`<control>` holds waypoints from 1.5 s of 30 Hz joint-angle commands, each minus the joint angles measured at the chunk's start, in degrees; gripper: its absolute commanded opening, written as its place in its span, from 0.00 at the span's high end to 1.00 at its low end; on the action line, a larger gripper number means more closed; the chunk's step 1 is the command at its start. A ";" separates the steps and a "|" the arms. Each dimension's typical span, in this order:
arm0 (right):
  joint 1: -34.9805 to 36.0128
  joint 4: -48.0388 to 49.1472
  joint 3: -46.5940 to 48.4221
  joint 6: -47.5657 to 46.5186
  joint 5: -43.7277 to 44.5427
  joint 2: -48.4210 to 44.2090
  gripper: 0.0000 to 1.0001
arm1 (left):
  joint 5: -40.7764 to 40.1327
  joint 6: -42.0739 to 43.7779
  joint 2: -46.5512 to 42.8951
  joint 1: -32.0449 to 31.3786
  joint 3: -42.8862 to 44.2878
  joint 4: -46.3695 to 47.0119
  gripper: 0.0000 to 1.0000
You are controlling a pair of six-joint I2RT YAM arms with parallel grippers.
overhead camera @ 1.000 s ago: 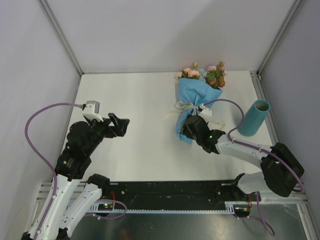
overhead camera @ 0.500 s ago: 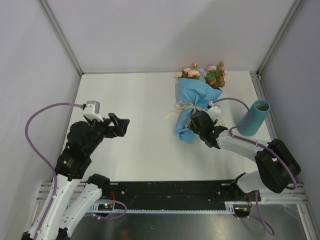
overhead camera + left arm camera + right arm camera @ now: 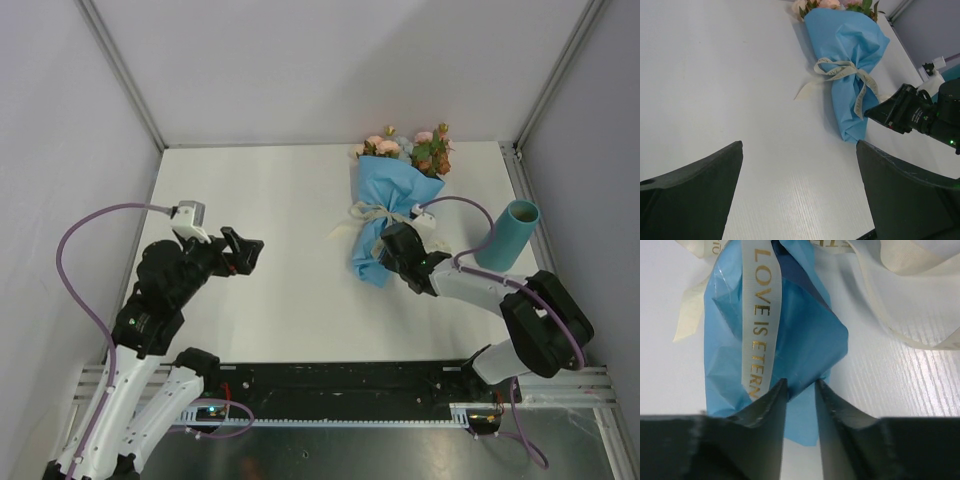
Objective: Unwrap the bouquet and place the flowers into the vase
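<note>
The cream ribbon's free tail is clear of the blue paper. I should keep moving my left gripper toward the bow [image 3: 376, 212] until the gripper's fingers are on both sides of that tail.
The bouquet [image 3: 385, 195] lies on the table in light blue paper, its flowers [image 3: 405, 150] pointing to the back wall and a cream ribbon [image 3: 372, 214] tied round its waist. The teal vase [image 3: 508, 236] stands to its right. My right gripper [image 3: 801, 385] is at the bouquet's narrow lower end, its jaws narrowly open with a fold of the blue paper [image 3: 805, 335] between the fingertips. A ribbon tail [image 3: 760, 300] printed in gold hangs just left of them. My left gripper [image 3: 800, 185] hovers wide open over bare table, well left of the bouquet [image 3: 845, 55].
Loose ribbon tails [image 3: 900, 315] trail on the white table to the right of the bouquet's end. Grey walls close in the table on three sides. The vase is close behind my right forearm [image 3: 470, 285].
My right gripper has shifted a little to the right over the bouquet's lower part and its jaws have narrowed around the paper. The left arm has barely shifted.
</note>
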 commanded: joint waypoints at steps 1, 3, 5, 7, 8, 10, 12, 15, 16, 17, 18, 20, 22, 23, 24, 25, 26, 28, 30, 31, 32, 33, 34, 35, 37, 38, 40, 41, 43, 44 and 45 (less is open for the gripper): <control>1.07 2.91 -4.02 -2.93 -0.35 -4.63 0.75 | 4.76 0.64 2.00 -0.16 0.37 0.13 0.00; 1.66 3.60 -7.17 -3.20 -0.23 -7.60 0.86 | 4.82 -0.01 2.92 -0.17 0.31 0.03 0.00; 2.11 4.06 -10.22 -3.12 -0.20 -10.74 0.95 | 4.98 -0.90 3.87 -0.18 0.14 -0.01 0.00; 2.93 3.09 -12.70 -2.66 0.49 -14.08 0.99 | 5.62 -1.21 4.79 -0.18 0.08 -0.24 0.00; 3.32 1.92 -13.58 -2.36 0.82 -15.95 0.99 | 5.87 -1.13 5.18 -0.18 0.11 -0.35 0.00; 4.15 -0.29 -14.77 -1.59 1.36 -19.60 1.00 | 5.97 -0.58 5.60 -0.18 0.27 -0.55 0.00; 4.78 -1.71 -15.40 -1.15 0.75 -22.99 0.94 | 5.73 -0.07 5.62 -0.18 0.46 -0.57 0.00; 5.50 -2.77 -15.58 -0.80 -0.40 -27.28 0.78 | 5.07 0.16 5.48 -0.18 0.40 -0.63 0.00; 5.52 -2.59 -15.55 -0.86 -0.59 -28.75 0.75 | 4.94 0.13 5.44 -0.18 0.32 -0.64 0.00; 5.40 -2.24 -15.58 -1.29 -0.55 -29.88 0.72 | 4.83 0.07 5.50 -0.18 0.28 -0.64 0.00; 5.08 -1.36 -15.59 -1.81 -0.44 -30.75 0.69 | 4.77 0.04 5.58 -0.22 0.21 -0.64 0.00; 3.47 0.75 -15.49 -3.36 -0.49 -31.21 0.65 | 4.86 0.08 6.01 -0.19 0.21 -0.58 0.00; 0.33 3.15 -15.09 -4.43 -3.21 -30.35 0.62 | 4.93 0.09 6.34 -0.18 0.29 -0.58 0.00; -1.19 4.98 -14.87 -4.83 -5.07 -29.23 0.60 | 4.91 0.14 6.39 -0.22 0.31 -0.57 0.00; -3.23 6.73 -14.66 -5.07 -6.57 -28.32 0.58 | 4.90 0.12 6.42 -0.20 0.31 -0.60 0.00; -4.86 8.09 -14.26 -5.37 -8.59 -26.85 0.57 | 4.90 0.11 6.34 -0.19 0.27 -0.62 0.00; -6.51 9.57 -13.66 -5.74 -10.18 -25.63 0.55 | 4.81 0.14 6.26 -0.18 0.25 -0.63 0.01; -9.14 11.77 -12.55 -6.43 -14.11 -22.46 0.53 | 4.52 0.24 5.98 -0.18 0.13 -0.62 0.00; -10.93 13.88 -11.63 -6.61 -17.51 -19.25 0.51 | 4.53 0.20 5.93 -0.22 0.03 -0.64 0.00; -11.70 15.09 -11.29 -6.49 -19.03 -17.83 0.49 | 4.67 0.10 6.06 -0.24 0.00 -0.59 0.00; -12.13 15.97 -10.94 -6.43 -20.27 -16.77 0.48 | 4.96 -0.03 6.25 -0.21 0.03 -0.62 0.00; -12.30 16.66 -10.64 -6.36 -20.94 -15.76 0.48 | 5.19 -0.72 6.70 -0.24 0.13 -0.59 0.00; -12.30 17.06 -10.26 -6.19 -21.27 -15.04 0.48 | 5.52 -1.45 7.10 -0.21 0.36 -0.66 0.00; -12.21 17.52 -9.99 -6.06 -21.39 -14.36 0.47 | 5.91 -3.05 7.56 -0.19 0.52 -0.65 0.00; -11.88 18.04 -9.50 -5.85 -20.85 -13.29 0.47 | 8.24 -7.17 8.39 -0.18 0.26 -0.47 0.01; -11.73 18.19 -9.17 -5.76 -20.30 -12.83 0.47 | 9.16 -9.25 8.91 -0.18 -0.06 -0.20 0.01; -11.67 18.27 -8.48 -5.58 -19.59 -11.28 0.47 | 10.81 -11.84 10.49 -0.18 -0.57 0.28 0.01; -11.63 18.17 -8.09 -5.49 -19.37 -10.20 0.48 | 11.24 -12.47 11.10 -0.18 -0.78 0.52 0.01; -11.56 17.98 -7.20 -5.36 -18.89 -7.79 0.48 | 11.27 -13.04 12.42 -0.24 -1.05 0.73 0.02; -11.49 17.89 -6.83 -5.38 -18.40 -6.79 0.48 | 11.11 -13.29 13.04 -0.21 -1.11 0.83 0.03; -11.23 17.72 -6.52 -5.39 -17.85 -6.07 0.48 | 10.95 -13.54 13.65 -0.28 -1.19 1.11 0.03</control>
